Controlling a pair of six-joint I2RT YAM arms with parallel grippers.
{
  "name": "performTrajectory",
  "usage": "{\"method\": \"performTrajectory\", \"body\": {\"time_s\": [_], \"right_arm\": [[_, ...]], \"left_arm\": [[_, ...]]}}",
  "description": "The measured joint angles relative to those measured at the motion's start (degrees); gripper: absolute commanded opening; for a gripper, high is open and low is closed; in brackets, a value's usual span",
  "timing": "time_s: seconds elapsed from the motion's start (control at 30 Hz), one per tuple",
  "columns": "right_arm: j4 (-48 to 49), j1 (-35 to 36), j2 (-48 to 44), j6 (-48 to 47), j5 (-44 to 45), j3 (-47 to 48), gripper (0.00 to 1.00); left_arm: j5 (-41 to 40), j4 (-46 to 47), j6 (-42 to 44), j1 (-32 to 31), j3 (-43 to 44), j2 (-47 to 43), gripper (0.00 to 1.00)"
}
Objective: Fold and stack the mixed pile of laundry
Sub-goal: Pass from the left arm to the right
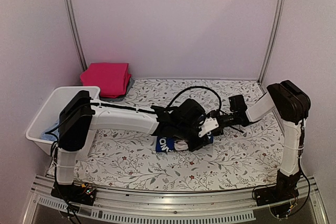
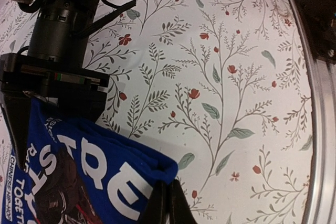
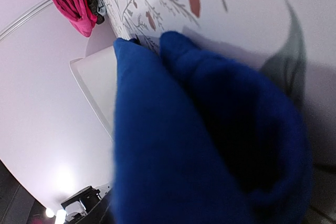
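Note:
The blue item (image 1: 210,139) is held in the robot's left gripper and its right gripper is closing on it, so the left gripper should open next, and then the right gripper should swing the item over and lay it flat.
The blue item with white print (image 1: 167,144) lies bunched on the floral cloth at mid-table, under both grippers. My left gripper (image 1: 194,141) is shut on one corner of it; in the left wrist view the closed fingertips (image 2: 169,205) pinch the blue fold (image 2: 105,177). My right gripper (image 1: 208,134) holds its other edge, below the right arm's black wrist (image 2: 58,30). Blue cloth (image 3: 199,145) fills the right wrist view and hides those fingers. A folded pink-red garment (image 1: 106,78) lies at the back left. Pale-blue cloth (image 1: 47,136) sits in the basket.
A white plastic basket (image 1: 52,106) stands at the left table edge and also shows in the right wrist view (image 3: 94,85). The floral tablecloth (image 1: 247,150) covers the table. A metal rail (image 2: 320,145) runs along the near edge. White walls enclose the back and sides.

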Motion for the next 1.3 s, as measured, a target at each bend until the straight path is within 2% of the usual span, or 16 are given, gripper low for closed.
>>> {"method": "performTrajectory", "body": {"time_s": [0.13, 0.3, 0.33, 0.37, 0.4, 0.43, 0.57, 0.8, 0.93, 1.13, 1.3], "right_arm": [[1.05, 0.24, 1.66, 0.59, -0.11, 1.51, 0.42], [2.82, 1.01, 3.56, -1.05, 0.11, 2.82, 0.07], [2.73, 1.01, 3.63, -1.14, 0.13, 2.97, 0.01], [2.6, 0.98, 3.65, -1.33, 0.13, 3.06, 0.0], [2.25, 1.01, 3.65, -1.49, 0.17, 3.21, 0.0], [1.36, 1.01, 3.65, -1.7, 0.09, 3.72, 0.0], [-5.03, 1.27, 3.61, -5.03, 1.53, 6.6, 0.0], [-22.95, 1.05, 2.49, -15.41, 6.38, 13.22, 0.0], [-33.09, -0.7, -1.44, -22.03, 10.19, 16.04, 0.0], [-48.33, -5.2, -9.75, -31.93, 16.7, 20.33, 0.0], [-62.84, -9.22, -14.75, -40.59, 26.84, 26.86, 0.0]], "left_arm": [[1.07, 0.04, -0.02, 0.0, -0.5, -0.02, 0.0], [1.57, 0.07, -0.04, 0.0, -1.29, -0.04, 0.0], [1.57, 0.28, -0.07, 0.0, -1.68, -0.17, 0.03], [1.57, 0.31, -0.07, 0.0, -1.79, -0.28, 0.14], [1.4, 0.44, -0.35, 0.0, -2.19, -0.63, 0.31], [1.2, 0.57, -0.81, 0.0, -2.64, -1.14, 0.41], [1.05, 1.07, -3.72, 0.48, -4.79, -4.31, 0.61], [1.84, 3.8, -10.97, 6.8, -12.2, -13.51, 0.82], [0.87, 4.61, -14.23, 11.61, -14.34, -16.94, 0.94], [-1.75, 4.55, -18.29, 16.22, -16.0, -18.03, 0.99], [-2.93, 3.72, -19.56, 18.14, -16.9, -18.03, 1.0]]}}
